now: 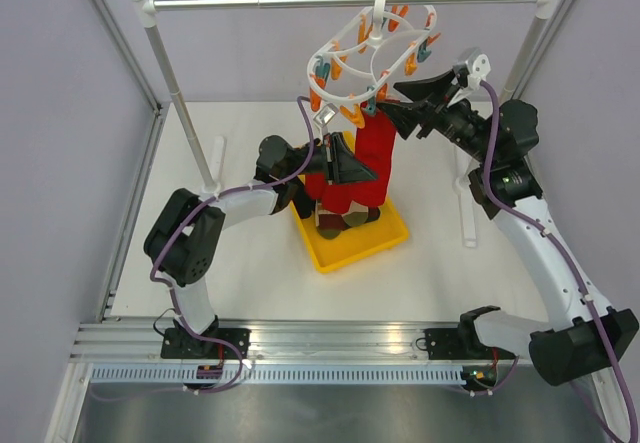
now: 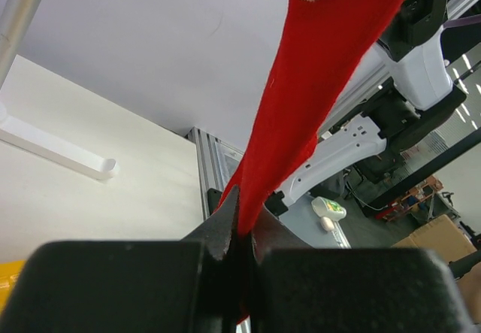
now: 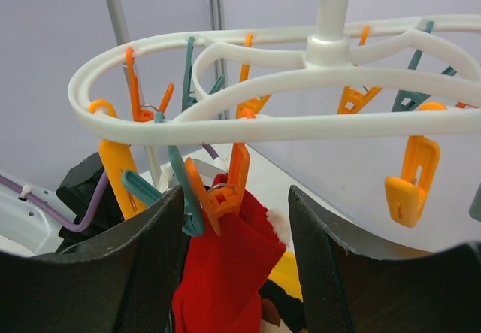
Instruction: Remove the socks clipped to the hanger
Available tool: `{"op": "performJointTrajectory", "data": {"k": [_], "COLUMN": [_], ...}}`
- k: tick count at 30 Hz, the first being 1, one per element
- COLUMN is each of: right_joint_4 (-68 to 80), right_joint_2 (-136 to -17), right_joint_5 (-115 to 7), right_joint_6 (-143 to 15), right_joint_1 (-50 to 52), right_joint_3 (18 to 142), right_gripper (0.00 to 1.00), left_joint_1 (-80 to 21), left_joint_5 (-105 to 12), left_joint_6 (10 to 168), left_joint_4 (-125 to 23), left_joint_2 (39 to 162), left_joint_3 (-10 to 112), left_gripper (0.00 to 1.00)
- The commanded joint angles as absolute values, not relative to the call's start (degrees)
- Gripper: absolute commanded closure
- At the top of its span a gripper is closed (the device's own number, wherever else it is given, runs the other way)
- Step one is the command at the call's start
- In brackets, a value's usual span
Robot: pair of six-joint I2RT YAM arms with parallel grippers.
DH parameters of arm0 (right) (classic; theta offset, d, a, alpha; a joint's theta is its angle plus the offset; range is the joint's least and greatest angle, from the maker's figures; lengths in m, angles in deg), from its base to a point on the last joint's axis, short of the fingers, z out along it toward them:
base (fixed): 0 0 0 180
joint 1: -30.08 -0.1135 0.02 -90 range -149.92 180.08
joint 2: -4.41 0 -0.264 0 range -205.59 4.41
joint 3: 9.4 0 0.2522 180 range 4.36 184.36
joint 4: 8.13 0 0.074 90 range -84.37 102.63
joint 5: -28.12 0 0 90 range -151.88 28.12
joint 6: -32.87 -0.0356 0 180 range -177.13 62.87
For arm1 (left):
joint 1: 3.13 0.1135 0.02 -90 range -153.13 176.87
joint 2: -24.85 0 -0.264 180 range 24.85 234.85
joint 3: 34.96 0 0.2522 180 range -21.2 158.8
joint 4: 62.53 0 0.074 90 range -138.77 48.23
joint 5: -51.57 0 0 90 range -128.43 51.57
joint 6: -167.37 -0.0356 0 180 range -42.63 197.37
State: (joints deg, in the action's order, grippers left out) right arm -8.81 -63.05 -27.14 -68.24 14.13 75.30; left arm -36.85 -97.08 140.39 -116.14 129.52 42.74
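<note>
The teal clip [image 3: 192, 201] is hanging next to the orange clip between my right gripper's fingers. I should move the fingers onto the orange clip alone [image 3: 223, 198] and squeeze it open.
The white oval hanger [image 1: 345, 41] hangs by its hook from the rail, with orange and teal clips dangling under its ring [image 3: 263, 126]. One orange clip [image 3: 225, 186] grips the cuff of a red sock [image 1: 372, 153] that hangs down over the tray. My left gripper [image 1: 338, 168] is shut on the sock's lower part, the red fabric [image 2: 301, 122] pinched between its jaws. My right gripper [image 3: 237, 201] is open, one finger on each side of the orange clip and the sock's top [image 3: 225, 269]. More socks [image 1: 340, 218], dark and patterned, lie in the yellow tray.
A yellow tray [image 1: 385, 238] sits on the white table under the hanger. The metal rail [image 1: 300, 1] spans the back on two white posts [image 1: 185, 113], with a white foot bar [image 1: 468, 213] on the right. Empty clips [image 3: 406, 179] hang close around the right gripper.
</note>
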Motion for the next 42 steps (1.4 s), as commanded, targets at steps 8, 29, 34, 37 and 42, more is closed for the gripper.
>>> {"op": "performJointTrajectory", "data": {"k": [8,29,34,37,42], "right_joint_4": [-14.14,-16.35,-15.11,-14.06,-11.95], "right_joint_2": [-66.78,-68.71,-68.1,-67.92,-67.48], "right_joint_5": [-24.53,-23.56,-24.27,-24.7,-25.5], "right_joint_6": [-70.05,-72.51,-71.63,-70.93,-69.61], "right_joint_1": [13.11,11.8,11.53,11.44,11.44], "right_joint_3": [79.77,82.93,82.93,83.02,83.02], "right_gripper": [0.4,0.78,0.88,0.9,0.91], "left_joint_1": [-36.53,-36.62,-36.44,-36.27,-35.48], "left_joint_5": [-98.37,-98.81,-98.98,-98.11,-94.34], "left_joint_6": [141.35,142.05,141.7,139.95,134.86], "left_joint_4": [-116.44,-116.62,-116.27,-113.73,-104.37], "left_joint_2": [126.98,126.72,126.72,126.28,124.35], "left_joint_3": [42.78,42.6,42.25,40.85,37.51], "left_gripper": [0.98,0.98,0.98,0.98,0.98]}}
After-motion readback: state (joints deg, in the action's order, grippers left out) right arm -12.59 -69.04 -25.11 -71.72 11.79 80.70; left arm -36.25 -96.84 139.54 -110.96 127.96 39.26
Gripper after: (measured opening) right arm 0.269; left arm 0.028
